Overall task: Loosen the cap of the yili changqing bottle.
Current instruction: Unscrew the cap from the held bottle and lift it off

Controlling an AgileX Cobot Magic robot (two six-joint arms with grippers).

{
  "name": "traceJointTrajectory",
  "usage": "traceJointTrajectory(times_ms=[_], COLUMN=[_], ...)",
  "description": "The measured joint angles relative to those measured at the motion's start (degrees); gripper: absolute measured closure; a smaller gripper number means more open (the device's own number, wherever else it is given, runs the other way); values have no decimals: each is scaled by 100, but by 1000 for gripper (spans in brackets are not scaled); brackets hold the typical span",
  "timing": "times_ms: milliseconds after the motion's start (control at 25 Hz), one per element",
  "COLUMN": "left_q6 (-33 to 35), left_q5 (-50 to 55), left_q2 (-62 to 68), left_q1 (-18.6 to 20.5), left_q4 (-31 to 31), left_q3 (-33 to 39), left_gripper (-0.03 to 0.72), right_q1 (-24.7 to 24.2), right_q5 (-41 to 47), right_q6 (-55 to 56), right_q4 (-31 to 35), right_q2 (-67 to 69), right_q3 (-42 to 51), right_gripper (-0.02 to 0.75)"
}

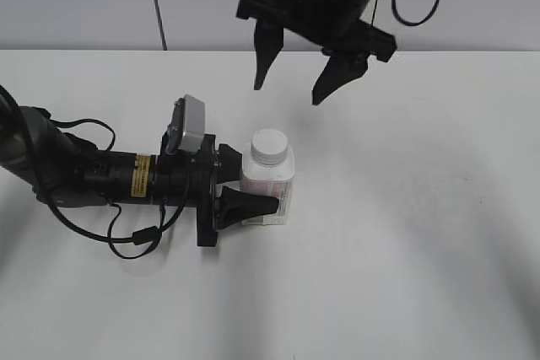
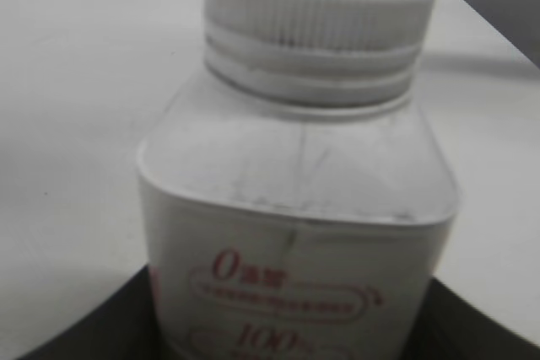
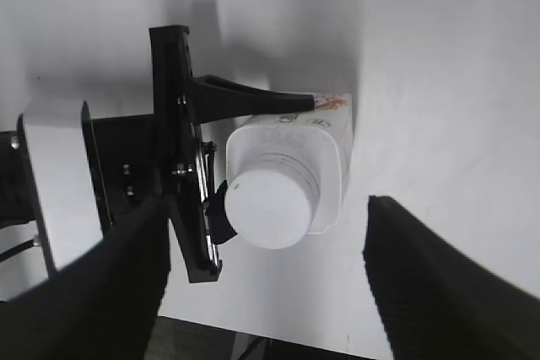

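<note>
The white cap (image 1: 270,147) will come off in one piece and leave the bottle behind when I lift, because my left gripper is closed on the bottle's body (image 1: 268,185).
The yili changqing bottle (image 1: 268,187) stands upright on the white table, white with a pinkish label. Its white ribbed cap (image 1: 270,147) sits on the neck. My left gripper (image 1: 245,185) lies low along the table from the left and is shut on the bottle's body, one finger on each side. The left wrist view shows the bottle (image 2: 295,233) close up with its cap (image 2: 316,6) on top. My right gripper (image 1: 298,83) hangs open and empty above and behind the bottle. The right wrist view looks down on the cap (image 3: 268,208) between its two spread fingers.
The white table (image 1: 422,233) stretches around the bottle. A grey wall with a vertical seam (image 1: 156,2) stands behind. The left arm's body and cables (image 1: 93,179) lie along the table's left side.
</note>
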Motion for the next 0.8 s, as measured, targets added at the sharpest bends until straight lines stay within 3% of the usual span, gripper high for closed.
traceJointTrajectory(times_ms=[280,800], left_q6=[0,0], left_q5=[4,4], left_q2=[0,0], left_q1=[-5,-9], left_q4=[-5,-11], left_q3=[0,0], left_gripper=[298,300], right_q1=[314,363], right_q5=[4,4], right_q6=[25,38], right_q4=[54,-29], right_q2=[412,454], right_q3=[-40,-15], right_gripper=[174,174])
